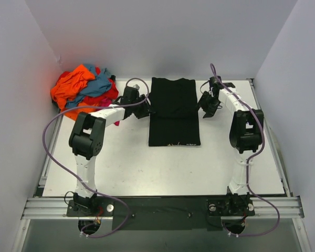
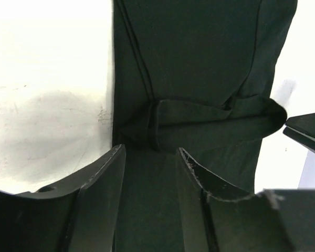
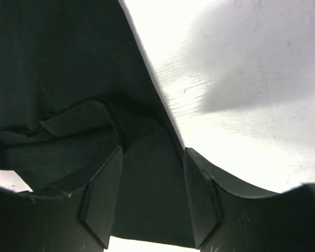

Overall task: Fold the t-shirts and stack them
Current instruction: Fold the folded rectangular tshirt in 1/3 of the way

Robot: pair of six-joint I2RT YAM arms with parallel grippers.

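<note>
I should expect a printed front hidden underneath when I lift the black t-shirt point(image 1: 174, 130), since pale specks point(image 1: 177, 144) peep out along the near hem.
A black t-shirt point(image 1: 174, 111) lies flat on the white table point(image 1: 147, 168) at the back centre, folded into a long strip with its sleeves turned in. My left gripper point(image 1: 145, 109) is low at the shirt's left edge. In the left wrist view it point(image 2: 149, 153) is open, with the black cloth point(image 2: 199, 63) and a folded sleeve point(image 2: 215, 123) just ahead and cloth showing between the fingers. My right gripper point(image 1: 204, 107) is at the shirt's right edge. In the right wrist view it point(image 3: 152, 153) is open over the black cloth point(image 3: 63, 68).
A heap of orange, blue and red t-shirts point(image 1: 85, 90) lies at the back left corner. White walls close in the table at the back and on both sides. The right gripper's tip point(image 2: 307, 131) shows across the shirt in the left wrist view.
</note>
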